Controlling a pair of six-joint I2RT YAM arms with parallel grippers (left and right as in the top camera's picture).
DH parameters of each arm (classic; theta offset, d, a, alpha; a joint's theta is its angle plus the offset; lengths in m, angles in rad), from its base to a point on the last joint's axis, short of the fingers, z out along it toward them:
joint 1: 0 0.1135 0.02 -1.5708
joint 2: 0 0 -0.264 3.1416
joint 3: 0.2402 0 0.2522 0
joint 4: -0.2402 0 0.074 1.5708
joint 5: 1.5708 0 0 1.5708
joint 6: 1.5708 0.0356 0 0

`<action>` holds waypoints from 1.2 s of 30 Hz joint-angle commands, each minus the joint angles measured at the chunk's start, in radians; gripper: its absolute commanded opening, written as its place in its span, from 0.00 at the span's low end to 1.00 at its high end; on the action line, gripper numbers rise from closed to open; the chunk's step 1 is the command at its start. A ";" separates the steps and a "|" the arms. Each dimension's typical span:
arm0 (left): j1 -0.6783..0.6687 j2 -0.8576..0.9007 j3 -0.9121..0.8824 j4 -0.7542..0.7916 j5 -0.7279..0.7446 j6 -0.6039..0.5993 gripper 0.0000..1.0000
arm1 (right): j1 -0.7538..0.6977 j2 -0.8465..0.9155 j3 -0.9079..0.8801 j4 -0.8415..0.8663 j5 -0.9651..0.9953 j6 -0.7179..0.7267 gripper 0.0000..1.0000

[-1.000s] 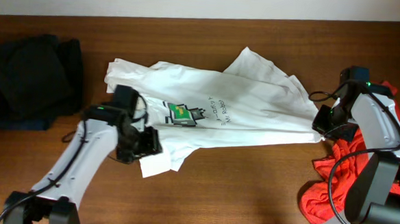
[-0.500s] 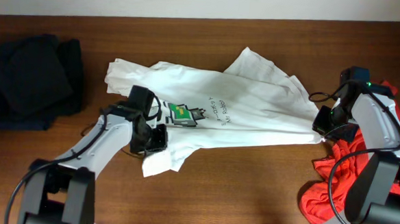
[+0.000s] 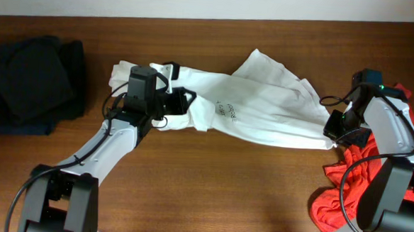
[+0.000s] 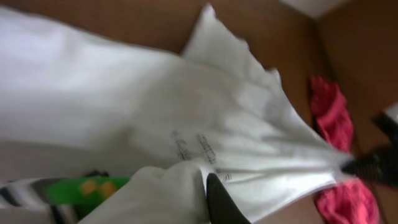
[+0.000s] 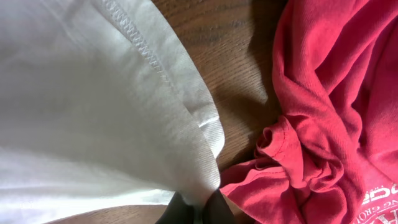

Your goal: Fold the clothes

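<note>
My left gripper is holding a bunched fold partway along the white T-shirt. It should open and grab cloth farther from my right gripper before both grippers lift the T-shirt.
The clothes, a white T-shirt, lie stretched across the table's far half, with dark lettering showing. My left gripper is shut on a bunched fold of it, raised near the shirt's left end. In the left wrist view one dark finger presses white cloth, and the green-and-yellow logo shows at the lower left. My right gripper is shut on the shirt's right corner. In the right wrist view the stitched hem runs down into the closed gripper.
A heap of dark clothing sits at the far left. A red garment lies crumpled at the right, touching the right gripper's side. Bare wooden table stretches along the front.
My left gripper closed on the shirt's front flap and carried it back, folding the cloth over so the logo no longer shows from above. The right gripper stayed put.
</note>
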 commanded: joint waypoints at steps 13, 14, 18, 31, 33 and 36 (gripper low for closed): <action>-0.006 0.033 0.006 -0.089 -0.127 -0.045 0.47 | -0.004 -0.010 0.008 -0.005 0.023 0.000 0.04; -0.017 0.080 0.006 -0.076 -0.143 -0.045 0.47 | -0.004 -0.010 0.008 -0.005 0.023 0.000 0.04; -0.056 0.171 0.006 0.023 -0.144 -0.045 0.47 | -0.004 -0.010 0.008 -0.007 0.023 0.000 0.04; -0.063 0.149 0.091 -0.050 -0.192 -0.044 0.23 | -0.004 -0.010 0.008 -0.023 0.023 0.000 0.04; -0.063 0.149 0.091 -0.068 -0.226 -0.045 0.23 | -0.004 -0.010 0.008 -0.023 0.023 0.000 0.04; -0.063 0.149 0.091 0.016 -0.226 -0.045 0.27 | -0.004 -0.010 0.008 -0.023 0.023 0.000 0.04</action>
